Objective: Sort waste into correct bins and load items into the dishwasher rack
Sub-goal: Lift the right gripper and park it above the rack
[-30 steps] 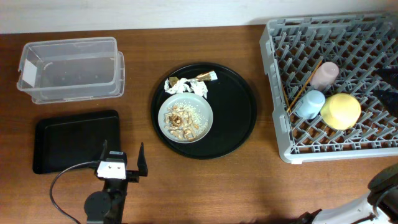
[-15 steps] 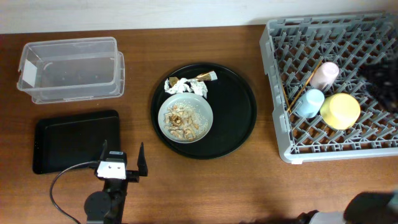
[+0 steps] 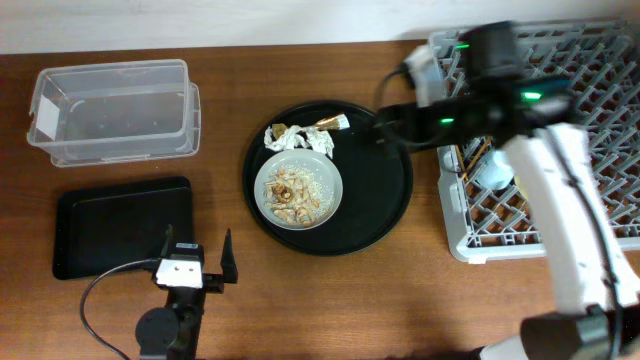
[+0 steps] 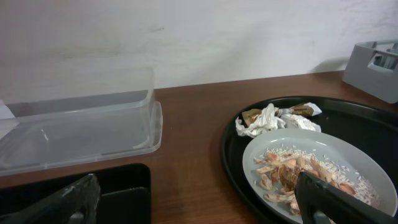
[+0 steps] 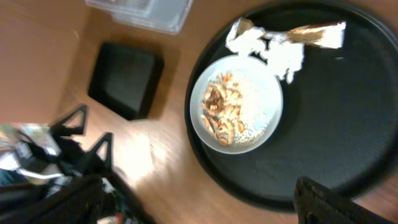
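Note:
I should back my right gripper away so my left gripper can reach the round tray (image 3: 378, 200), as there are food scraps on the plate (image 3: 294, 196) and the bins are by my left gripper.
A pale grey-green plate (image 3: 318, 176) holding beige-brown food scraps (image 3: 290, 196) lies in the round black tray. Crumpled white tissue (image 3: 290, 138) and a gold-brown wrapper (image 3: 328, 123) lie just behind it. My right gripper (image 3: 385, 125) is open and empty, above the tray's right rear part; its view shows the plate (image 5: 258, 93), scraps (image 5: 221, 115), tissue (image 5: 280, 56) and wrapper (image 5: 314, 34). My left gripper (image 3: 195, 262) is open and empty at the front left, beside the flat black tray (image 3: 120, 225). The clear box (image 3: 112, 110) stands rear left. The grey rack (image 3: 600, 60) holds a blue cup (image 3: 490, 170); the other dishes are hidden by the arm.
The large round black tray (image 3: 385, 195) sits mid-table between the bins and the rack. My right arm (image 3: 560, 190) stretches across the rack's left half. The left wrist view shows the clear box (image 4: 81, 127), the tissue (image 4: 267, 121) and the rack's corner (image 4: 376, 62).
My right arm has swung in from the right over the rack, and its gripper now hangs over the round tray. It now hides the pink cup and the yellow bowl. The left arm has not moved.

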You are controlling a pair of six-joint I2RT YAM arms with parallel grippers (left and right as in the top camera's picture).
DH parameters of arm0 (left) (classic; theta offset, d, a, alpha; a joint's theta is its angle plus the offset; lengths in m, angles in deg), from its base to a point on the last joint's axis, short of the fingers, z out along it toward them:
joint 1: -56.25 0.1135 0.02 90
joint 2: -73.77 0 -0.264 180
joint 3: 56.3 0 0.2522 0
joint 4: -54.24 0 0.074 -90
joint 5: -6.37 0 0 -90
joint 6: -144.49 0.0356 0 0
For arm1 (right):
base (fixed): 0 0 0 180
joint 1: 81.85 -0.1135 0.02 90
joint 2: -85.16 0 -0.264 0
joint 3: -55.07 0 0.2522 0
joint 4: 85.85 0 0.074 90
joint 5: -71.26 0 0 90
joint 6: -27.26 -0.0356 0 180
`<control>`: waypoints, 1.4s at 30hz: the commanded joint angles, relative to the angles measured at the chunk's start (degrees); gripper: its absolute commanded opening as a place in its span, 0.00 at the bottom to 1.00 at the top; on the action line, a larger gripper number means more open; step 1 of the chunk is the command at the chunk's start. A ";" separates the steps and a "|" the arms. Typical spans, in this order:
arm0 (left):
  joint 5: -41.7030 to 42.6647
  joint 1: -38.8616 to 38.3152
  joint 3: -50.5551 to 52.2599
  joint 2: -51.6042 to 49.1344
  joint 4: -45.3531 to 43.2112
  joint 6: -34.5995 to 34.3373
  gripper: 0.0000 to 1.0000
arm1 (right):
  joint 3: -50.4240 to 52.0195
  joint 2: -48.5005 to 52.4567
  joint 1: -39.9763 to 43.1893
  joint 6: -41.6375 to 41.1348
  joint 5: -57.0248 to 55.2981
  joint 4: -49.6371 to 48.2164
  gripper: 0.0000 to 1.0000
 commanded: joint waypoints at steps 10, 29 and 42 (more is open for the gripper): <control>-0.24 -0.26 0.44 0.22 0.04 0.68 0.99 | -0.44 7.41 -7.21 -11.17 -15.47 -3.48 0.98; -0.24 -0.26 0.44 0.22 0.04 0.68 0.99 | -0.52 7.19 23.63 -16.31 -23.34 7.28 0.98; -0.07 -0.26 0.44 0.22 0.00 0.66 0.99 | -0.52 7.19 32.74 -16.31 -23.34 6.82 0.98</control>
